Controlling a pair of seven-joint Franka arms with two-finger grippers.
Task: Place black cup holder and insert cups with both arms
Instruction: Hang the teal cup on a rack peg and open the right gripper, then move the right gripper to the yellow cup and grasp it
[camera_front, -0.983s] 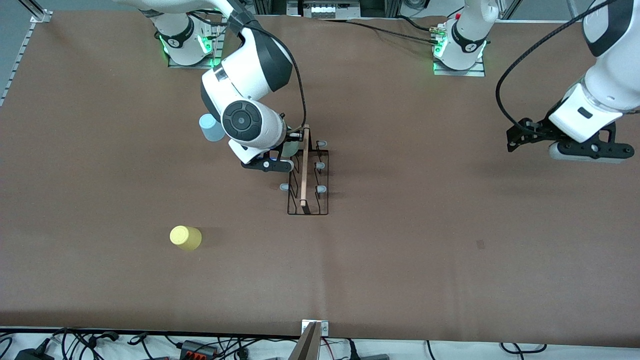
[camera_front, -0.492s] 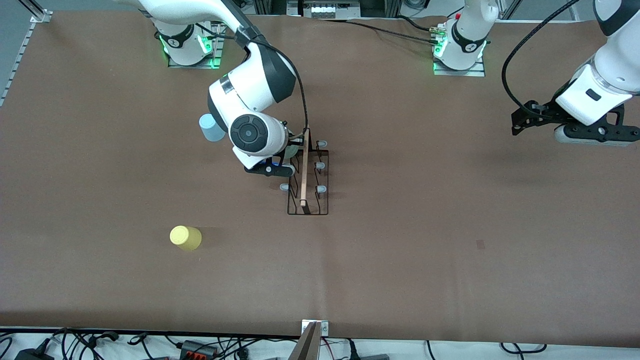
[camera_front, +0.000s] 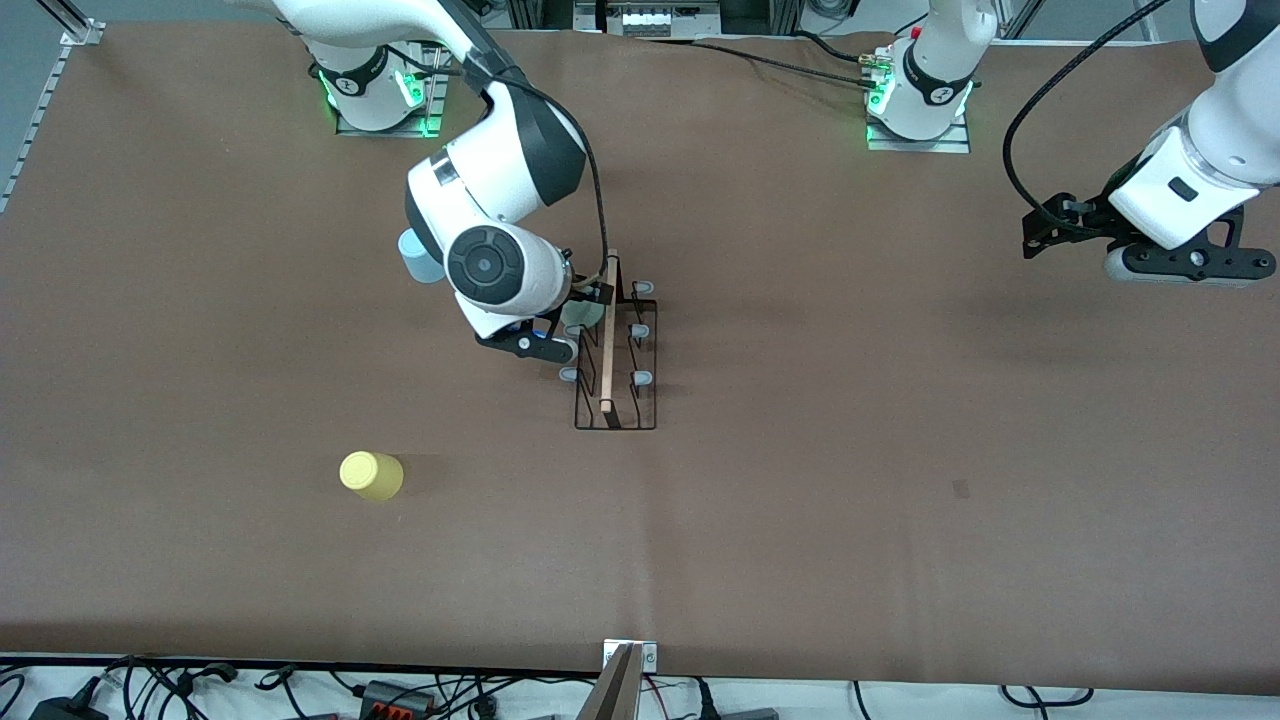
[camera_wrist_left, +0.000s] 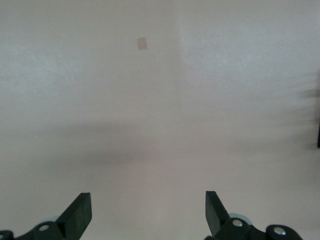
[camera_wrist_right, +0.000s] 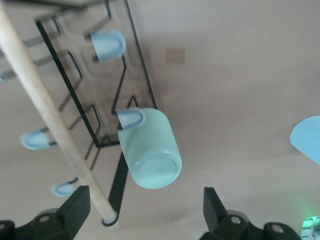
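The pale green cup (camera_wrist_right: 150, 149) is hanging on its cup holder peg, clear of my open fingers, so my right gripper should go on to the yellow cup (camera_front: 372, 476) before it closes around it.
The black cup holder (camera_front: 617, 372) stands mid-table, with its wooden handle (camera_wrist_right: 49, 114) running along the top. A pale green cup (camera_wrist_right: 150, 154) hangs on one of its prongs, on the side toward the right arm's end (camera_front: 577, 313). My right gripper (camera_wrist_right: 146, 207) is open just off that cup's base, and its fingers touch nothing (camera_front: 548, 335). The light blue cup (camera_front: 414, 258) stands partly hidden by the right arm. The yellow cup (camera_front: 371, 475) lies nearer the front camera. My left gripper (camera_wrist_left: 148, 210) is open and empty over bare table at the left arm's end (camera_front: 1175, 265).
Several free prongs with pale tips (camera_front: 642, 379) remain on the rack. The blue cup's rim (camera_wrist_right: 307, 137) shows at the edge of the right wrist view. A small dark mark (camera_front: 961, 489) is on the brown cloth. Cables (camera_front: 400, 690) run along the front edge.
My right gripper went from partly open to fully open, leaving the green cup on the prong, and drew back slightly. The left arm moved away from the front camera.
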